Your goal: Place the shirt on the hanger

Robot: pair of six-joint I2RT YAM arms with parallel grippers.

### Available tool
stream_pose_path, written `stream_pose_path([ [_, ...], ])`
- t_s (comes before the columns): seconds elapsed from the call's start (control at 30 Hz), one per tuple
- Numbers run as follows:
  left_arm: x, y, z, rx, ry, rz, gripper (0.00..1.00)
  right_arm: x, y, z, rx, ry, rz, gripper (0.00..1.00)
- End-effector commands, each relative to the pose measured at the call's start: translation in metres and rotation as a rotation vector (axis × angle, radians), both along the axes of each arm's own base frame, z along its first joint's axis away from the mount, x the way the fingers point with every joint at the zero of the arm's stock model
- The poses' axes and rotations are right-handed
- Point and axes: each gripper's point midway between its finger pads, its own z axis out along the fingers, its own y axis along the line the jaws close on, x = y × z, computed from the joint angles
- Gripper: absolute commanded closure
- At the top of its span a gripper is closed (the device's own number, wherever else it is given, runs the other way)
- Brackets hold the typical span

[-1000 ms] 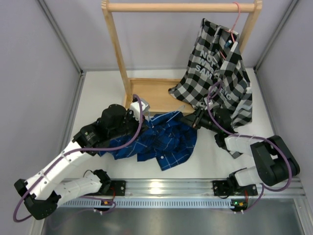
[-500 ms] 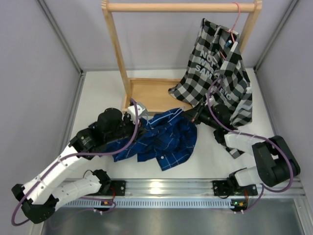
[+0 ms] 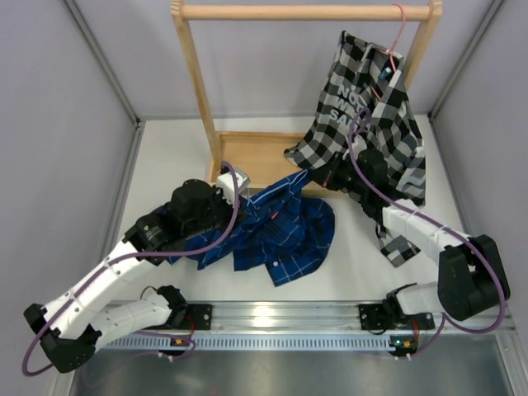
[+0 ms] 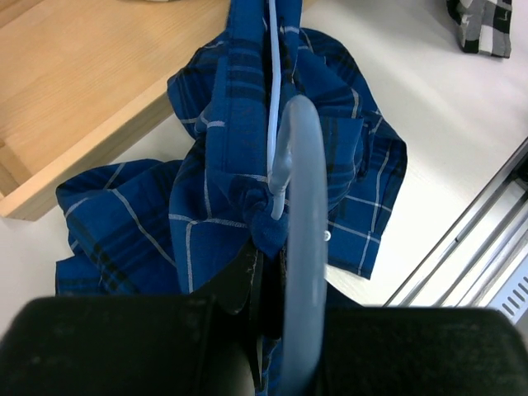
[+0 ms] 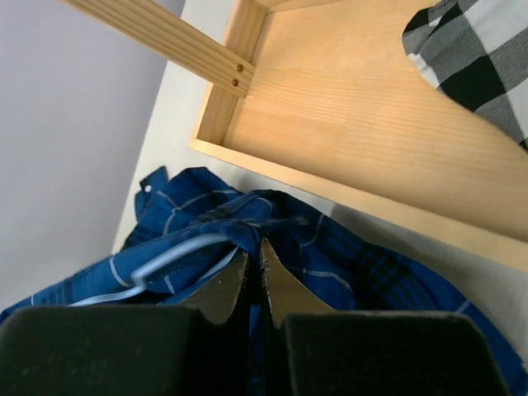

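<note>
I should take the hanger's hook (image 4: 303, 157) with my right gripper before my left gripper pulls the shirt's loose side (image 3: 211, 255) on, because my left gripper is holding the hanger's neck beside that side of the shirt.
The dark blue plaid shirt (image 3: 285, 235) lies bunched on the table between the arms, its top edge drawn up toward the wooden base. The light-blue wire hanger (image 4: 275, 82) sits inside the cloth, with its hook close to the left wrist camera. My left gripper (image 3: 227, 198) is shut on the hanger's neck and shirt cloth (image 4: 223, 165) at the shirt's left end. My right gripper (image 3: 319, 180) is shut on a fold of the shirt (image 5: 355, 256) at the upper right edge; a bit of hanger wire (image 5: 169, 254) shows left of its jaws (image 5: 254, 252).
A wooden rack (image 3: 305, 11) stands at the back on a wooden base tray (image 3: 256, 157). A black-and-white checked shirt (image 3: 371, 107) hangs from a pink hanger (image 3: 402, 25) at its right end, just behind my right arm. A metal rail (image 3: 280, 318) runs along the near edge.
My right gripper has moved back toward the rack, pulling the shirt's upper edge with it. My left gripper has shifted slightly, still holding its end.
</note>
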Motion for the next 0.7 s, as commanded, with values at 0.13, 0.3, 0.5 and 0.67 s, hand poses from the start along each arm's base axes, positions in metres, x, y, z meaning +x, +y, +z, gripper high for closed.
stream_pose_path([
  [0.13,-0.024,0.013,-0.025,0.117,0.143,-0.046,1.0,0.052,-0.034,0.073,-0.22,-0.328,-0.136,1.0],
  [0.3,-0.009,0.025,-0.025,0.156,0.131,0.072,1.0,0.043,-0.019,0.1,-0.231,-0.398,-0.03,1.0],
  [0.5,0.033,0.037,0.036,0.035,-0.034,0.327,1.0,-0.021,-0.001,0.11,-0.084,-0.366,0.038,1.0],
  [0.67,0.057,0.018,0.104,-0.107,-0.147,0.346,1.0,-0.093,0.025,0.14,0.098,-0.377,0.131,1.0],
])
